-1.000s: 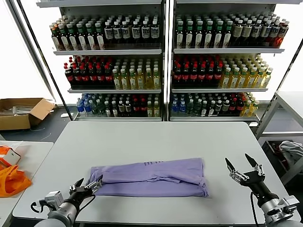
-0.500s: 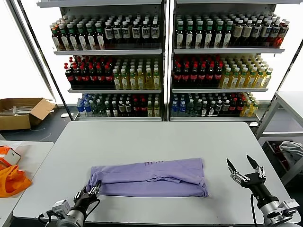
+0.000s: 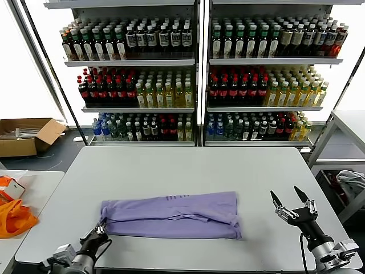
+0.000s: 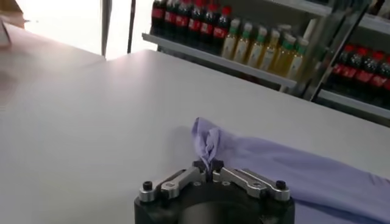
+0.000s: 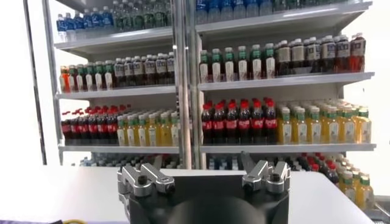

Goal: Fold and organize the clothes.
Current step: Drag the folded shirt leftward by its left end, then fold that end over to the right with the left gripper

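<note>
The lavender T-shirt is still a long band and the robot's left gripper holds one end of it, so the robot should fold that end over the T-shirt's other half before it moves the T-shirt aside.
A lavender T-shirt lies folded into a long band across the front of the grey table, plain side up with a small dark mark near its far edge. My left gripper is shut on the shirt's left front corner; in the left wrist view the jaws pinch a bunched tip of the cloth. My right gripper is open and empty above the table to the right of the shirt, fingers pointing up and away. The right wrist view shows its open fingers against the shelves, with the table below and a sliver of the shirt at the lower left.
Shelves of drink bottles stand behind the table. A side table at the left holds bright orange fabric. A cardboard box sits on the floor at the left. Another table stands at the right.
My left gripper has closed on the shirt's left corner and pulled back toward me and left. The whole shirt has slid left and a little nearer. The right gripper barely moved.
</note>
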Tool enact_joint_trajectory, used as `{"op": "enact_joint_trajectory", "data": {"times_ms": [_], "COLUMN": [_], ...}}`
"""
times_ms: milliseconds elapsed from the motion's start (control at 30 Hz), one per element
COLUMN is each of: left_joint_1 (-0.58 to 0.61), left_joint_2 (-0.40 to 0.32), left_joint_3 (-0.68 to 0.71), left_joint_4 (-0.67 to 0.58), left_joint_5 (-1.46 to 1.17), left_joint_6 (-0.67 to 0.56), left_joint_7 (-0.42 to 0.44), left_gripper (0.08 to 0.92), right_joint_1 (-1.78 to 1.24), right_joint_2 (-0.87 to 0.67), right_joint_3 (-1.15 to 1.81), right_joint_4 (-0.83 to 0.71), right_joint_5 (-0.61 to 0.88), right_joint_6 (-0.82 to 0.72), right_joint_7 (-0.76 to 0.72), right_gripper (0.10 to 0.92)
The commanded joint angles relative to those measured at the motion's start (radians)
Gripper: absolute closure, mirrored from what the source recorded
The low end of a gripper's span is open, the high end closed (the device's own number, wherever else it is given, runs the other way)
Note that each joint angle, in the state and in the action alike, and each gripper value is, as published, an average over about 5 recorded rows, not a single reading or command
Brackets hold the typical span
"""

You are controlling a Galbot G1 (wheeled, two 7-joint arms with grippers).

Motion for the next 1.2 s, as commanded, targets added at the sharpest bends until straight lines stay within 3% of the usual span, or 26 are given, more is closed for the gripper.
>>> {"op": "enact_joint_trajectory", "data": {"times_ms": [33,233,333,433,700,900,1200], "left_joint_1": [0.037,-0.004,-0.021,-0.026,-0.027,0.001,-0.007], "left_joint_2": [0.236,0.408,0.438,0.407,0.244,0.224,0.171], "left_joint_3": [-0.422,-0.518,-0.494,-0.428,-0.133,0.014,0.119], "left_joint_4": [0.159,0.329,0.300,0.168,-0.180,-0.231,-0.225], "left_joint_5": [-0.083,-0.046,-0.032,-0.012,0.092,0.138,0.191], "left_joint_6": [-0.046,-0.083,-0.086,-0.079,-0.031,-0.020,-0.010], "left_joint_7": [0.200,0.284,0.287,0.284,0.208,0.189,0.163], "left_gripper": [0.897,0.898,0.898,0.898,0.898,0.898,0.898], "right_joint_1": [-0.002,0.003,0.001,-0.002,-0.017,-0.008,0.004], "right_joint_2": [0.003,-0.004,-0.007,-0.004,0.004,0.010,-0.005], "right_joint_3": [0.003,-0.001,0.002,0.004,0.021,0.024,0.009], "right_joint_4": [0.001,0.003,0.009,0.013,0.028,0.030,0.012], "right_joint_5": [0.012,0.014,0.015,0.014,0.008,0.000,-0.007], "right_joint_6": [0.000,0.001,0.000,0.001,-0.003,-0.010,-0.010], "right_joint_7": [-0.004,-0.004,-0.004,-0.004,-0.005,-0.005,-0.004], "right_gripper": [0.203,0.203,0.203,0.203,0.203,0.203,0.203]}}
